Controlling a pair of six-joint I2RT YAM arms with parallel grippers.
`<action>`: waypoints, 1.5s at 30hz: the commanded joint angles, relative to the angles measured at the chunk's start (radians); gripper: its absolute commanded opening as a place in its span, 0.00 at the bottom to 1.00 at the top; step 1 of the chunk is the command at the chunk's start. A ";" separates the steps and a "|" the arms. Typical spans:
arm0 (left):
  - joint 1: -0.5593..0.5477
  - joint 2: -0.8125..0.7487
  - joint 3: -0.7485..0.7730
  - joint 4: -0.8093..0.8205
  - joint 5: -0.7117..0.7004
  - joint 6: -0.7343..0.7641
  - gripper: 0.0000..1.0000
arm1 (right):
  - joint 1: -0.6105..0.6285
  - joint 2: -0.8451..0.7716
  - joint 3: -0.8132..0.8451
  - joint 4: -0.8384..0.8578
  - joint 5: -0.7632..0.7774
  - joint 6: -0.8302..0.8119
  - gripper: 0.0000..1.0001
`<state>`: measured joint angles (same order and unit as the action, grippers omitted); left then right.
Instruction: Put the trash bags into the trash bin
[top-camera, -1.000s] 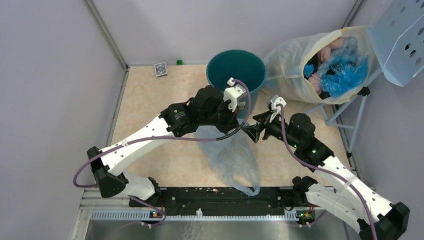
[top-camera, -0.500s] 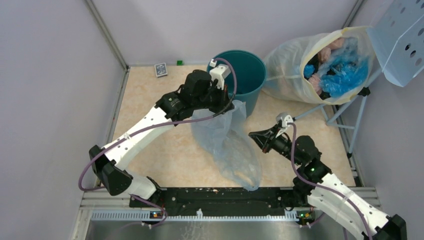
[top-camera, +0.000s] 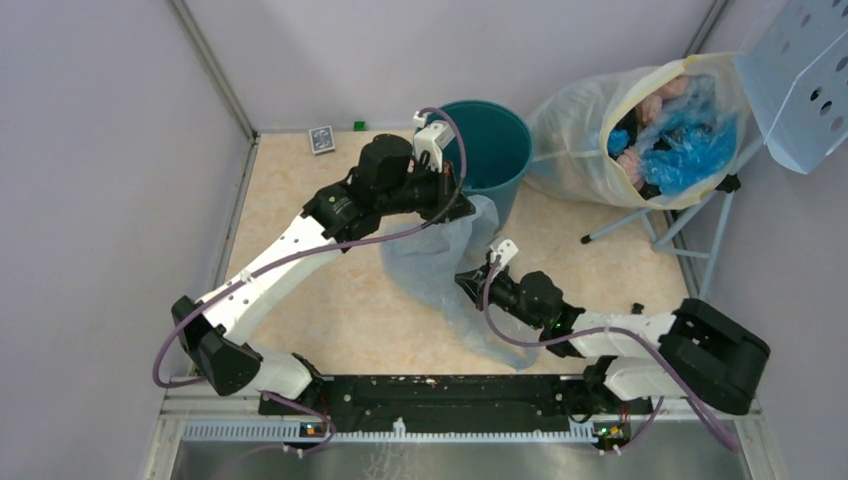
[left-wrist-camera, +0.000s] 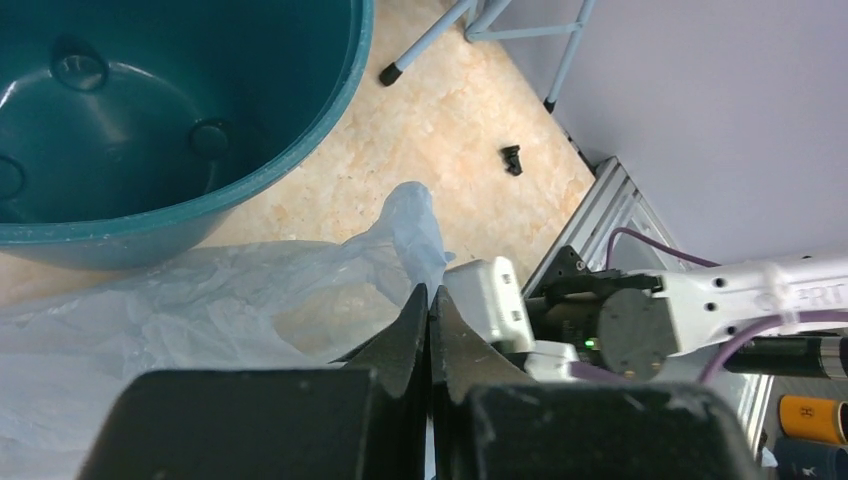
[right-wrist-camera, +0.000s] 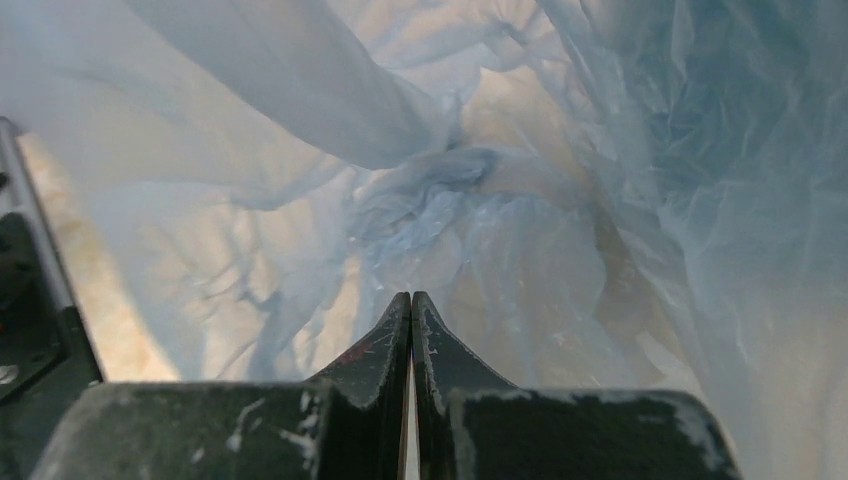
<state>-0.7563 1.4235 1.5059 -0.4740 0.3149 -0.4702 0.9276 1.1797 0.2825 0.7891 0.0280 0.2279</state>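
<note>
My right gripper should push inside (top-camera: 448, 256) and widen the bag's opening before it takes the bag's loose rim, because the trash bag hangs collapsed (top-camera: 424, 268) from my left gripper.
The teal trash bin (top-camera: 520, 132) stands at the back of the floor, and its inside fills the upper left of the left wrist view (left-wrist-camera: 150, 100). A pale blue-grey trash bag (top-camera: 440, 268) hangs from my left gripper (top-camera: 467, 206) down to the floor. That gripper is shut on the bag's top edge (left-wrist-camera: 410, 215), just in front of the bin's near wall. My right gripper (top-camera: 466, 283) is low, shut, with its tips reaching into the bag's open mouth. In the right wrist view the crumpled film (right-wrist-camera: 450, 180) fills everything ahead of the shut jaws (right-wrist-camera: 411, 296); I see no film pinched there.
A big cloudy-white sack (top-camera: 575, 130) holding blue and pink stuff leans on a metal stand (top-camera: 640, 225) at the back right. A perforated pale panel (top-camera: 800, 80) hangs above it. A card box (top-camera: 321, 139) and a green cube (top-camera: 358, 125) lie by the back wall.
My right gripper shut, then dropped low and swung left up to the bag's middle. My left gripper carried the bag's top a little left and back, beside the bin's rim.
</note>
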 joint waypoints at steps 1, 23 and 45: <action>0.010 -0.071 0.024 0.020 0.060 -0.010 0.00 | 0.014 0.140 0.068 0.263 0.074 -0.097 0.00; 0.017 -0.114 0.025 0.366 0.500 -0.188 0.00 | 0.019 0.470 0.271 0.360 -0.127 -0.002 0.00; 0.026 -0.158 0.467 0.012 0.403 -0.051 0.00 | 0.019 0.449 0.213 0.173 0.043 0.062 0.00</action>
<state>-0.7349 1.3262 1.9884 -0.5091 0.7616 -0.5499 0.9356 1.6836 0.4767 1.0462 0.0559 0.3012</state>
